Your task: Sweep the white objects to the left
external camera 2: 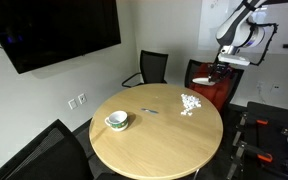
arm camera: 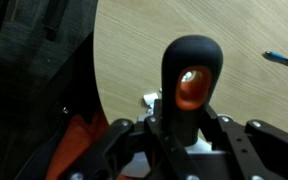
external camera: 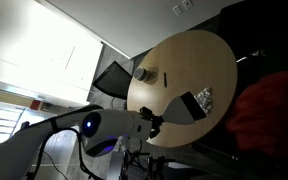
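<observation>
The tool's head is high above the table's edge, so the robot should swing it over to the far side of the white objects and bring it down before it sweeps.
The white objects are a loose cluster of tiny bits on the round wooden table, near its far right edge. They also show in an exterior view. In the wrist view only a few white bits show by the table edge, and the rest are hidden behind the tool. My gripper is shut on a black tool handle with an orange hole. In an exterior view the gripper hangs above the table's far right rim, higher than the cluster. The tool's dark head hangs in the air, higher than the cluster.
A small pale cup stands on the table's near left part and also shows in an exterior view. A blue pen lies mid-table. A red chair and a black chair stand behind the table.
</observation>
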